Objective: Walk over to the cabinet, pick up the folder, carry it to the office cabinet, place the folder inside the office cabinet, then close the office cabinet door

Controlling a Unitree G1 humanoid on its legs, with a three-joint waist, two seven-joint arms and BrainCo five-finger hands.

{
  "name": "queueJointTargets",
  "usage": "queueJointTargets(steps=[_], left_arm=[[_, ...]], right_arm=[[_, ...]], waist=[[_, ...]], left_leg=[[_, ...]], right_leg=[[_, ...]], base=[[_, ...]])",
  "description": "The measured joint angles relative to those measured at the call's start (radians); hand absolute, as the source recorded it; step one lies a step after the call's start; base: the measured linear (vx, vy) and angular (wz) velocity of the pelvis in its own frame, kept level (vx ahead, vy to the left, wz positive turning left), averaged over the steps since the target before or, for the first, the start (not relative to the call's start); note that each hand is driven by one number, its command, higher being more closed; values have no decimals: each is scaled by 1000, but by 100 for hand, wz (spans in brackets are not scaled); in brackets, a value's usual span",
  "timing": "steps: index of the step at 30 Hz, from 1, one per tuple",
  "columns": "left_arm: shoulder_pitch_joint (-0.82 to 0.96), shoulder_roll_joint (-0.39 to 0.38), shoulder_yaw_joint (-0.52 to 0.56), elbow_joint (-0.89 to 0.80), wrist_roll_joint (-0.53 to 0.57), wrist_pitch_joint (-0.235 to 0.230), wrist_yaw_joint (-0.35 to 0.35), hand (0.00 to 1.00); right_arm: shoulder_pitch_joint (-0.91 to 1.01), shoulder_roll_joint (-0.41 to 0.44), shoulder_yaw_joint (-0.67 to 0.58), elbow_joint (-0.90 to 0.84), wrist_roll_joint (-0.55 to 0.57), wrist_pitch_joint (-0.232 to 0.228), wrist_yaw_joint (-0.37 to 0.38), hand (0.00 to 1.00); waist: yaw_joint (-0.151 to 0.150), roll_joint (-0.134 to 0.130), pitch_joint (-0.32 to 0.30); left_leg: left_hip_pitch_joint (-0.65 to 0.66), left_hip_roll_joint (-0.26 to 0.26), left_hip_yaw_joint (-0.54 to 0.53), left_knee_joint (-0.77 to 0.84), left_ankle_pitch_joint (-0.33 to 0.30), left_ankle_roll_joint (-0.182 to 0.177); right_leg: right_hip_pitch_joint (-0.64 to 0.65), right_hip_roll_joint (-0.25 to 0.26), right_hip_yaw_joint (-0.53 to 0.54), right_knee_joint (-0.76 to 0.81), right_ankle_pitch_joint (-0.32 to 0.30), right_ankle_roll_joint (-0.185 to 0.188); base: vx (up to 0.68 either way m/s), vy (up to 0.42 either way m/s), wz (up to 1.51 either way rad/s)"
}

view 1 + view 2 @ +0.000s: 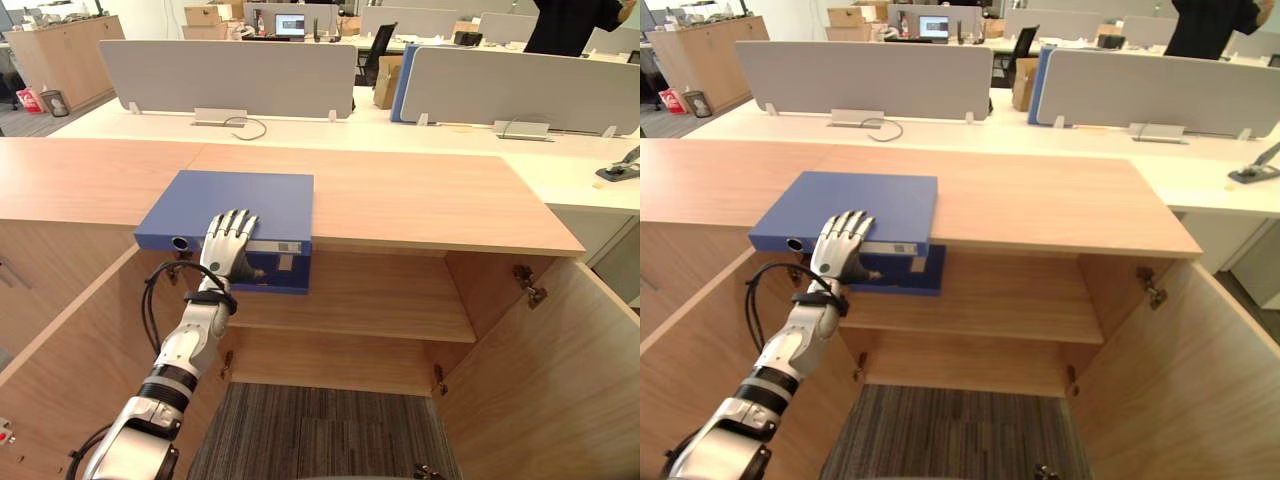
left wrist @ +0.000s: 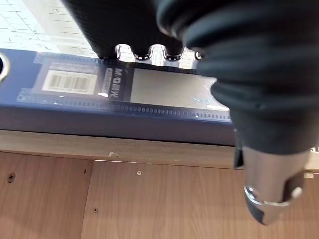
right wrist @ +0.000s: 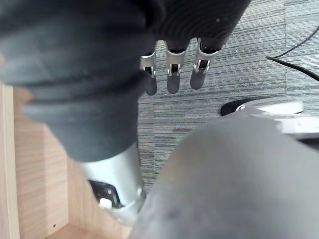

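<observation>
Another folder should stay behind on the shelf when the robot lifts the blue folder (image 1: 232,205), because a labelled blue patch (image 1: 287,272) shows below its spine.
A blue folder (image 1: 240,205) lies flat on the wooden top of the office cabinet (image 1: 430,210), its labelled spine (image 2: 124,94) jutting past the front edge. My left hand (image 1: 229,243) rests on the folder's near edge. Its straight fingers (image 1: 845,228) are spread on the cover, and its thumb (image 2: 269,199) hangs in front of the spine, apart from it. Below, the cabinet stands open, with another blue folder on the shelf (image 1: 380,300) inside. My right hand (image 3: 172,74) hangs low over the grey carpet, fingers relaxed and holding nothing.
The cabinet's two doors (image 1: 560,370) swing out toward me on either side, with carpet (image 1: 320,430) between them. Behind the cabinet are white desks with grey divider panels (image 1: 230,75). A person in dark clothes (image 1: 575,25) stands at the far right.
</observation>
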Motion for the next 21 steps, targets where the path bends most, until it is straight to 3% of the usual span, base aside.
queueJointTargets(steps=[10,11,21], left_arm=[[-86,47,-11,73,37,2,-6,0],[-95,53,-18,84,38,5,-6,100],[-212,59,-31,198,43,10,17,100]], right_arm=[[2,2,-14,-8,0,-2,1,0],[1,1,-14,-8,-1,-2,1,0],[0,1,-13,-8,0,-10,1,0]], waist=[[-9,0,22],[-10,0,22],[-21,2,24]], left_leg=[[7,0,6,0,-8,1],[7,0,7,0,-9,0],[15,1,17,0,-12,-5]], right_leg=[[0,-1,2,-1,-1,0],[1,-1,3,-1,-1,0],[5,-1,10,-2,-2,-2]], base=[[-29,5,-2],[0,0,0],[-15,1,-2]])
